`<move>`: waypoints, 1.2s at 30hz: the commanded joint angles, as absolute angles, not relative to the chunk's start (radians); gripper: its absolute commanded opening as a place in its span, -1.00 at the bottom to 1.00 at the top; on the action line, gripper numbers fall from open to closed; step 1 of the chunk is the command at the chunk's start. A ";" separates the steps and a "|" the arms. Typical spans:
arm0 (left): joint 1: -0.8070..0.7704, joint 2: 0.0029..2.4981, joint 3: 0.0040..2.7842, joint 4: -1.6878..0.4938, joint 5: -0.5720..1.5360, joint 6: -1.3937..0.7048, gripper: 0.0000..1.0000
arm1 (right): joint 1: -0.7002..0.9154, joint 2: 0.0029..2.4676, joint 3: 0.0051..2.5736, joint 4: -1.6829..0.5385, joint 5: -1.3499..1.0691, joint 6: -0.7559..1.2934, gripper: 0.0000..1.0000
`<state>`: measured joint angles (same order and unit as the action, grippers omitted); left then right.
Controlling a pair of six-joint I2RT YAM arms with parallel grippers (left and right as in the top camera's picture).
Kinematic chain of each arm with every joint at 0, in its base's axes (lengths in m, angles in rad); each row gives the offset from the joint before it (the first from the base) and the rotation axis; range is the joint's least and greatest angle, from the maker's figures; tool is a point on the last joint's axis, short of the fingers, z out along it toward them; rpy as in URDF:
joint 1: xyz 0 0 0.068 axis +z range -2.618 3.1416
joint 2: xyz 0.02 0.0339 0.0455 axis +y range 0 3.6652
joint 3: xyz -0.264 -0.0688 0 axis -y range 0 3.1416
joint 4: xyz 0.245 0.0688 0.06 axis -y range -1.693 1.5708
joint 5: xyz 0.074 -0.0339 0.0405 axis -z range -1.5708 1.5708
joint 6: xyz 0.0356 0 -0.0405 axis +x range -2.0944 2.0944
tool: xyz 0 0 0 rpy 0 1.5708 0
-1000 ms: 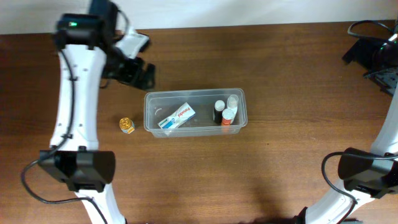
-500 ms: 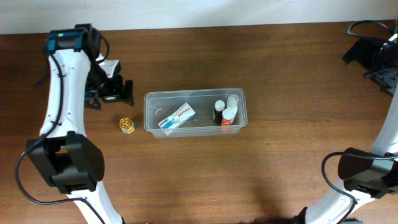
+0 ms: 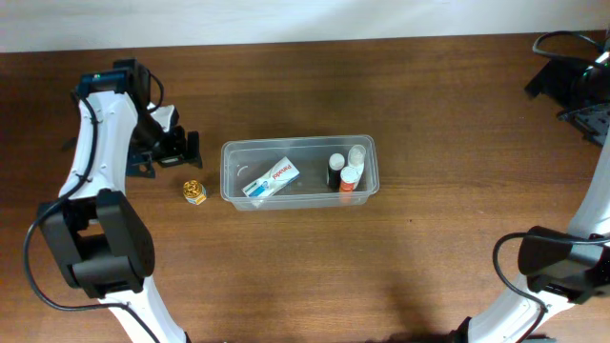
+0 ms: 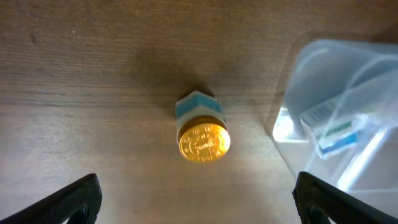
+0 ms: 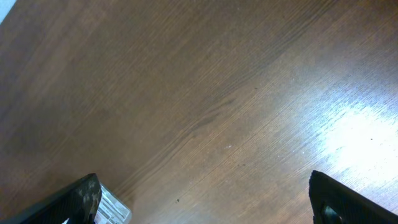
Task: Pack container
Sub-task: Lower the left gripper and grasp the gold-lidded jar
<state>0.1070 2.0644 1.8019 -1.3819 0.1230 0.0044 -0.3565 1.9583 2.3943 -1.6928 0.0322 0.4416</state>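
Note:
The jar is upright, clear of the container and centred across the left gripper's open fingers, so the robot's left gripper keeps going down and closes around the jar's body point(image 4: 199, 109).
The clear plastic container point(image 3: 300, 171) sits mid-table and holds a white and blue tube box point(image 3: 271, 178) and three small bottles point(image 3: 345, 170) at its right end. A small jar with a gold lid point(image 3: 194, 191) stands on the table just left of the container; in the left wrist view the jar point(image 4: 203, 135) is below the camera, between the jaws' line, with the container point(image 4: 348, 118) at right. My left gripper point(image 3: 181, 148) is open and empty, above and slightly behind the jar. My right gripper point(image 5: 205, 202) is open and empty at the far right edge.
The brown wooden table point(image 3: 429, 257) carries nothing else in view. The right arm's base and cables point(image 3: 572, 81) sit at the far right edge. A white wall strip runs along the back.
My left arm has swung left and toward the front, from behind the container's left corner to over the gold-lidded jar. The right arm has not moved.

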 commanded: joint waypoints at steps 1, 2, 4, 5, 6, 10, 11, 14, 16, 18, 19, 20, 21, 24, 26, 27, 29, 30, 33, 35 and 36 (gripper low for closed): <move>0.111 2.046 1.763 -1.358 0.134 -0.017 0.99 | -0.353 1.936 2.392 -1.699 0.030 0.442 0.97; 0.112 2.046 1.751 -1.351 0.134 -0.020 0.99 | -0.353 1.936 2.392 -1.699 0.030 0.442 0.97; 0.112 2.046 1.725 -1.336 0.134 -0.027 0.99 | -0.353 1.936 2.392 -1.699 0.030 0.442 0.97; 0.112 2.046 1.711 -1.326 0.134 -0.028 0.99 | -0.353 1.936 2.392 -1.699 0.030 0.442 0.97; 0.112 2.046 1.697 -1.317 0.133 -0.028 0.99 | -0.353 1.936 2.392 -1.699 0.030 0.442 0.97; 0.112 2.046 1.647 -1.263 0.134 -0.038 0.99 | -0.353 1.936 2.392 -1.699 0.030 0.442 0.97; 0.112 2.046 1.631 -1.245 0.134 -0.039 0.99 | -0.353 1.936 2.392 -1.699 0.030 0.442 0.97; 0.112 2.046 1.577 -1.184 0.133 -0.057 0.99 | -0.353 1.936 2.392 -1.699 0.030 0.442 0.97; 0.112 2.046 1.550 -1.147 0.133 -0.061 0.99 | -0.353 1.936 2.392 -1.699 0.030 0.442 0.97; 0.112 2.046 1.526 -1.110 0.133 -0.060 0.99 | -0.353 1.936 2.392 -1.699 0.030 0.442 0.97; 0.112 2.046 1.515 -1.090 0.130 -0.061 0.99 | -0.353 1.936 2.392 -1.699 0.030 0.442 0.97; 0.112 2.046 1.505 -1.073 0.130 -0.060 0.99 | -0.353 1.936 2.392 -1.699 0.030 0.442 0.97; 0.112 2.046 1.494 -1.058 0.128 -0.060 0.99 | -0.353 1.936 2.392 -1.699 0.030 0.442 0.97; 0.112 2.046 1.465 -1.036 0.107 -0.060 0.99 | -0.353 1.936 2.392 -1.699 0.030 0.442 0.97; 0.112 2.046 1.455 -1.031 0.093 -0.059 0.99 | -0.353 1.936 2.392 -1.699 0.030 0.442 0.97; 0.112 2.046 1.455 -1.032 0.086 -0.059 0.99 | -0.353 1.936 2.392 -1.699 0.030 0.442 0.97; 0.112 2.046 1.455 -1.031 0.085 -0.052 0.99 | -0.353 1.936 2.392 -1.699 0.030 0.442 0.97; 0.112 2.046 1.455 -1.029 0.085 -0.052 0.99 | -0.353 1.936 2.392 -1.699 0.030 0.442 0.97; 0.112 2.046 1.455 -1.029 0.085 -0.052 0.99 | -0.353 1.936 2.392 -1.699 0.030 0.442 0.97; 0.112 2.046 1.455 -1.029 0.088 -0.053 0.99 | -0.353 1.936 2.392 -1.699 0.030 0.442 0.97; 0.112 2.046 1.455 -1.026 0.093 -0.053 0.99 | -0.353 1.936 2.392 -1.699 0.030 0.442 0.97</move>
